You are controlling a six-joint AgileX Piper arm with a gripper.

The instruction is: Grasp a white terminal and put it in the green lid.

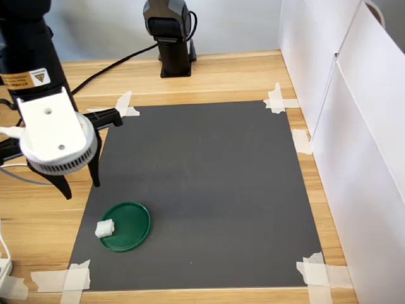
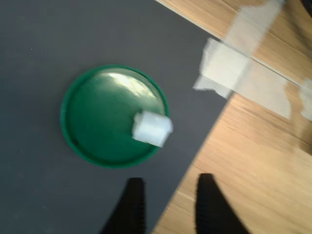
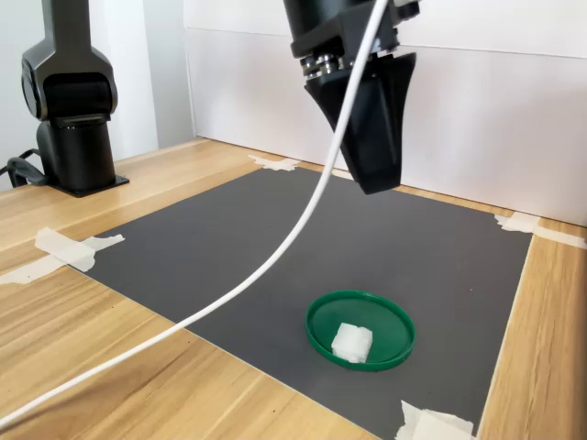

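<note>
The white terminal sits across the green lid's rim, so it will come loose and leave the lid lying flat when I lift the terminal.
The green lid lies flat on the dark mat near the first exterior view's lower left corner. A small white block rests on it, across the rim. My gripper hangs well above the mat, up and away from the lid, over the mat's edge. It is open with nothing between its black fingers.
The dark grey mat is taped to a wooden table with white tape strips at its corners. A black stand rises at the back. White panels wall the first exterior view's right. A white cable droops across the second exterior view.
</note>
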